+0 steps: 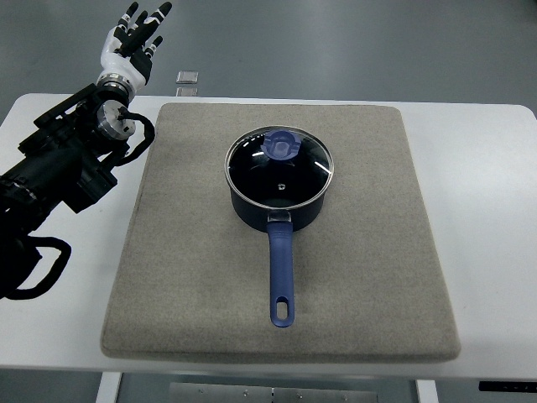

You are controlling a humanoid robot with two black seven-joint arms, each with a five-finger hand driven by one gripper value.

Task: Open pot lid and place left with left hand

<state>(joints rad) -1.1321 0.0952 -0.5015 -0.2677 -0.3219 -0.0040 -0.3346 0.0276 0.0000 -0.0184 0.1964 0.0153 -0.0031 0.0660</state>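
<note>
The glass lid [258, 179] shows only even darkness through it, so I expect the saucepan [278, 216] to be empty when I lift the lid off.
A dark blue saucepan [277, 210] stands in the middle of a grey mat [361, 277], its long blue handle [281, 277] pointing toward the near edge. A glass lid [294, 172] with a metal rim rests on the pan, and its blue knob [282, 146] sits off-centre toward the far side. My left hand [134, 38] is raised at the far left corner of the table, well to the left of the pot, fingers spread and holding nothing. The black left arm [59, 172] reaches in from the left edge.
The mat lies on a white table [478, 193]. A small clear square object [187, 78] sits at the table's far edge, just right of my left hand. Grey floor shows beyond the table.
</note>
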